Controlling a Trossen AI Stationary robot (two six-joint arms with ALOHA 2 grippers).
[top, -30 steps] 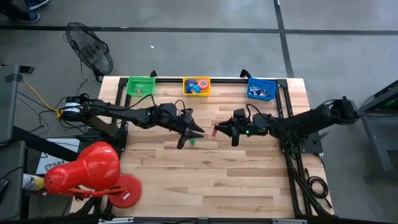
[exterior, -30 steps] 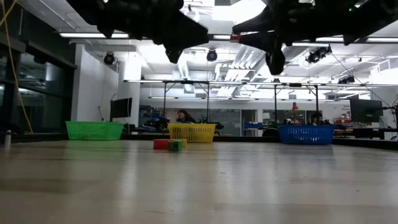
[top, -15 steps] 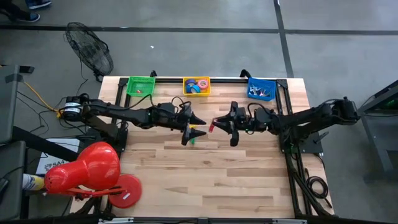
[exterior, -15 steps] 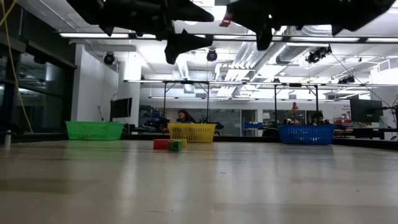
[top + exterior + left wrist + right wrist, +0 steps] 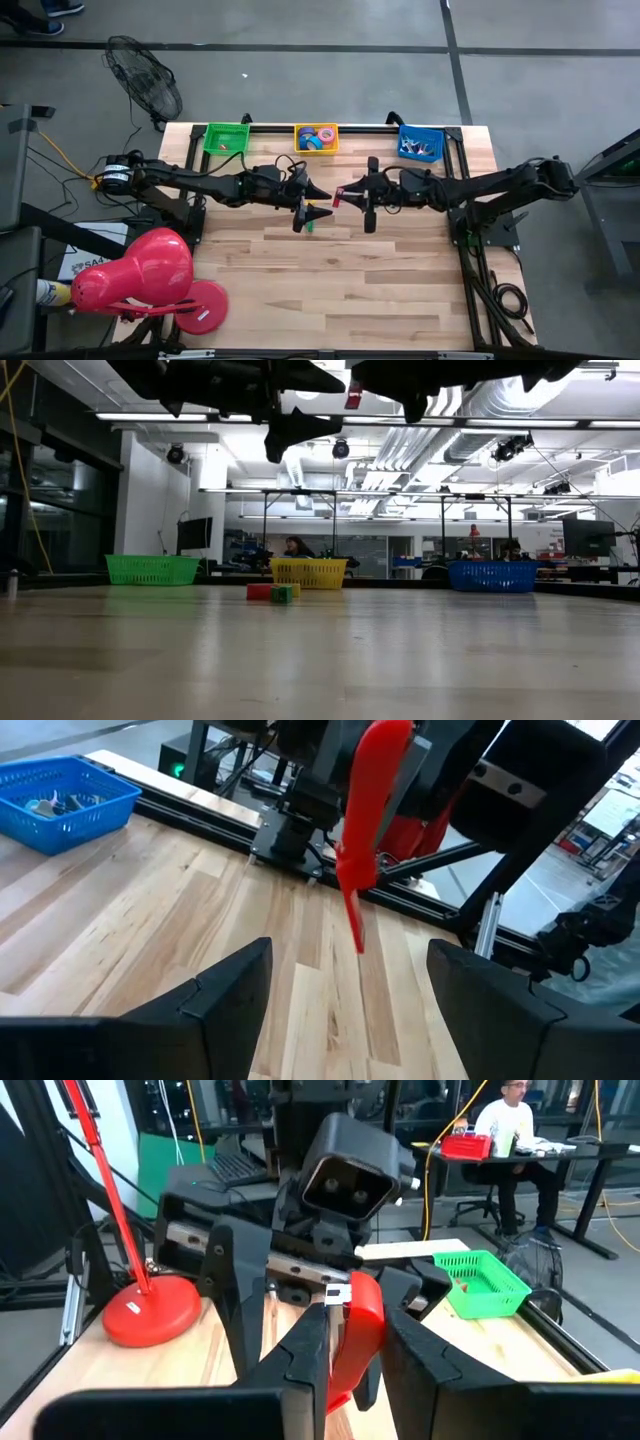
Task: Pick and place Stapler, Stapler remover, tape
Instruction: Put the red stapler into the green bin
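The robot's right gripper is holding the red stapler far from the green basket (image 5: 226, 138), so the left gripper should take hold of the stapler's lower end (image 5: 357, 908) and carry the stapler there.
My right gripper (image 5: 346, 196) is shut on a narrow red tool (image 5: 339, 197) high above the table's middle; whether this is the stapler or the stapler remover I cannot tell. In the left wrist view the red tool (image 5: 368, 820) hangs with its thin end down. My left gripper (image 5: 312, 205) faces it from the table's left, open and holding nothing, its fingers (image 5: 232, 992) wide apart. The tape rolls (image 5: 318, 136) lie in the yellow basket (image 5: 299, 140) at the far edge. My right gripper pinches the red tool's wider upper part (image 5: 358, 1325) between its two fingers. The fingers are level and come from the table's right. The tool stands upright across them, lifted clear, its thin lower end (image 5: 356, 925) pointing down.
A green basket (image 5: 226, 137) and a blue basket (image 5: 420, 144) with small pale things flank the yellow one. Tiny red, green and yellow pieces (image 5: 272, 592) lie on the wood under the grippers. A red stand (image 5: 135, 275) sits at the near left corner. Black rails edge the table.
My left gripper has opened wide and rolled, staying in place. My right gripper has risen with the red tool, moved a little toward the table's left and rolled, so the tool now stands upright higher up.
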